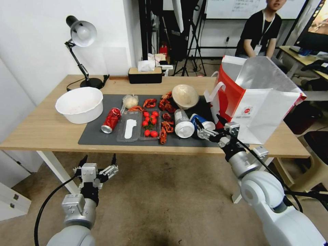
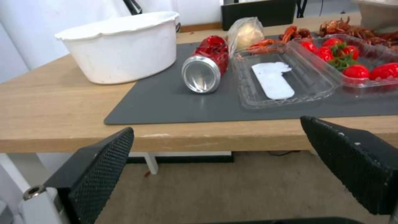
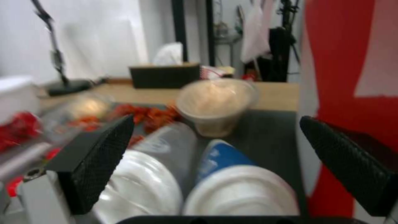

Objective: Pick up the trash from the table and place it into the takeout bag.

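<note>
The white lid (image 1: 184, 130) sits all the way around the rim of the greyish cup (image 1: 180, 117), which is lying on its side, so the lid should stay on when the robot lifts the cup.
On the table's (image 1: 41, 130) dark mat lie two white-lidded cups side by side, a greyish cup (image 1: 182, 123) (image 3: 153, 174) and a blue-white cup (image 1: 201, 122) (image 3: 232, 183). My right gripper (image 1: 208, 124) (image 3: 219, 146) is open just in front of their lids, straddling the blue-white one. Behind them sits the beige bowl (image 1: 185, 96) (image 3: 213, 104). The red can (image 1: 111, 119) (image 2: 205, 65) lies on its side, near the clear bag with a lump (image 1: 130, 101) (image 2: 247, 31). The takeout bag (image 1: 256, 99) (image 3: 348, 77) stands open at the right. My left gripper (image 1: 99, 159) (image 2: 219, 149) hangs open in front of the table's front edge.
A large white bowl (image 1: 80, 104) (image 2: 124, 46) stands at the left of the mat. A clear tray of cherry tomatoes (image 1: 150, 123) (image 2: 352, 65) and red crayfish shells (image 1: 164, 131) lie mid-mat. A desk lamp (image 1: 82, 34) and a tissue box (image 1: 145, 75) stand at the back.
</note>
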